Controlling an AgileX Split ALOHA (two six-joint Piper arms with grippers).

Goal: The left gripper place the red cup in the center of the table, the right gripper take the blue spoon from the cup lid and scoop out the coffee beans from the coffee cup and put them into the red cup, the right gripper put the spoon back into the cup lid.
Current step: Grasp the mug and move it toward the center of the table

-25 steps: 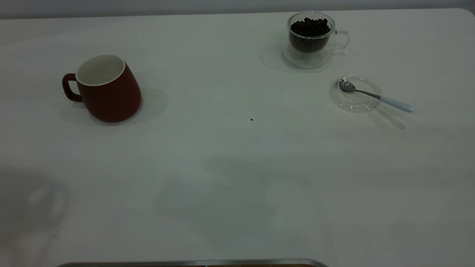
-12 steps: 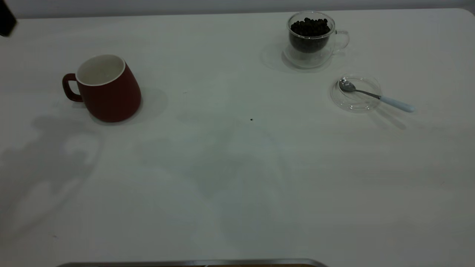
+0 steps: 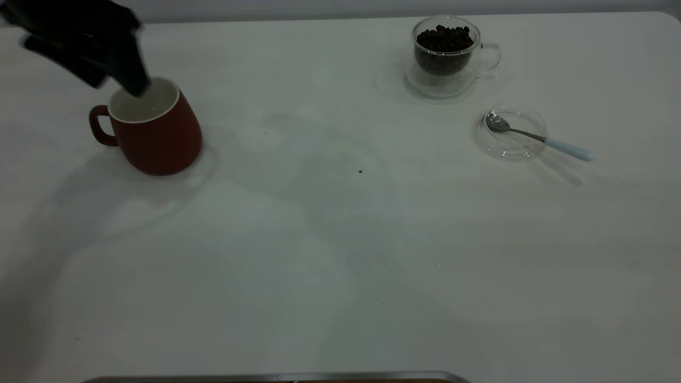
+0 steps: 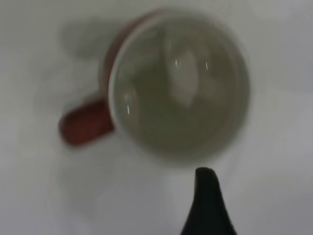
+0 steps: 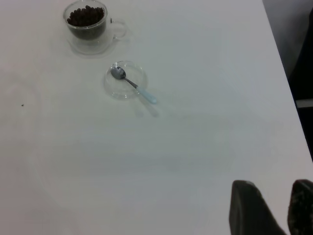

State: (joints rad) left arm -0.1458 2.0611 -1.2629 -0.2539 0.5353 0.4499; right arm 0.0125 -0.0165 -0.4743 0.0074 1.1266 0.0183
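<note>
My left gripper should expect the red cup (image 3: pixel 159 137) to lean a little toward its handle when I lift it by its rim, as the cup's handle (image 3: pixel 100 126) sticks out away from that gripper's finger.
The red cup (image 3: pixel 157 133) stands upright at the table's (image 3: pixel 330 255) left, handle pointing left, white inside and holding nothing (image 4: pixel 178 88). My left gripper (image 3: pixel 118 85) hangs open just over its rim; one black finger (image 4: pixel 208 200) shows beside the rim. The coffee cup (image 3: pixel 446 56) full of coffee beans (image 3: pixel 445 38) stands at the back right. The blue spoon (image 3: pixel 537 137) lies with its bowl in the cup lid (image 3: pixel 509 134), handle sticking out to the right. My right gripper (image 5: pixel 276 188) hovers far from the lid (image 5: pixel 126 80), near the table's edge, slightly open and holding nothing.
One stray bean (image 3: pixel 360 171) lies near the table's middle. A metal edge (image 3: pixel 276 377) runs along the near side. In the right wrist view the table's side edge (image 5: pixel 288 83) is close to my right gripper.
My left gripper has come in from the far left corner and now hangs over the red cup. Its shadow has swept across the table. Cup, spoon and lid have not moved.
</note>
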